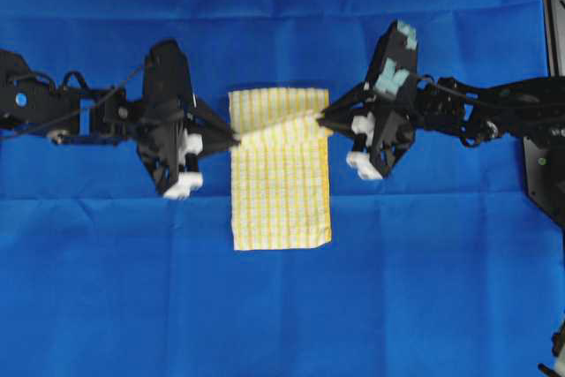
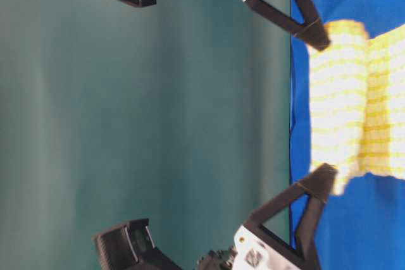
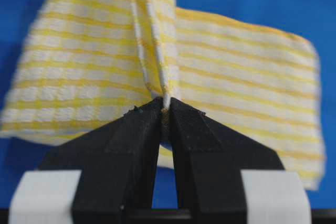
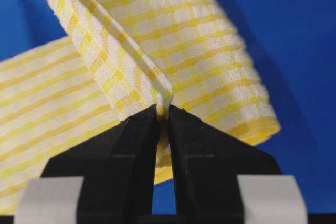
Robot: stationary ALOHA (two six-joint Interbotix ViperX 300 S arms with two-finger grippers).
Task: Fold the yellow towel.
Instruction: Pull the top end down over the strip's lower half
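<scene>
I should keep my left gripper carrying the towel's lifted edge (image 1: 281,126), which runs tight over the towel's flat near part, until the edge meets the towel's near end (image 1: 282,242).
The yellow towel (image 1: 281,192), checked yellow and white, lies lengthwise in the middle of the blue cloth, its far part lifted and doubled over. My left gripper (image 1: 234,138) is shut on the towel's left edge; the left wrist view shows the pinched fold (image 3: 164,90) rising from between the black fingertips. My right gripper (image 1: 322,116) is shut on the right edge, where the right wrist view shows a folded hem (image 4: 161,98) clamped between its tips. A taut strip of towel (image 1: 278,125) runs between the two grippers. The near end of the towel (image 1: 282,237) rests flat.
A large plain blue cloth (image 1: 282,306) covers the table, creased in a grid. Dark equipment (image 1: 546,156) stands at the right edge. In the table-level view a green backdrop (image 2: 126,118) fills the space behind the arms.
</scene>
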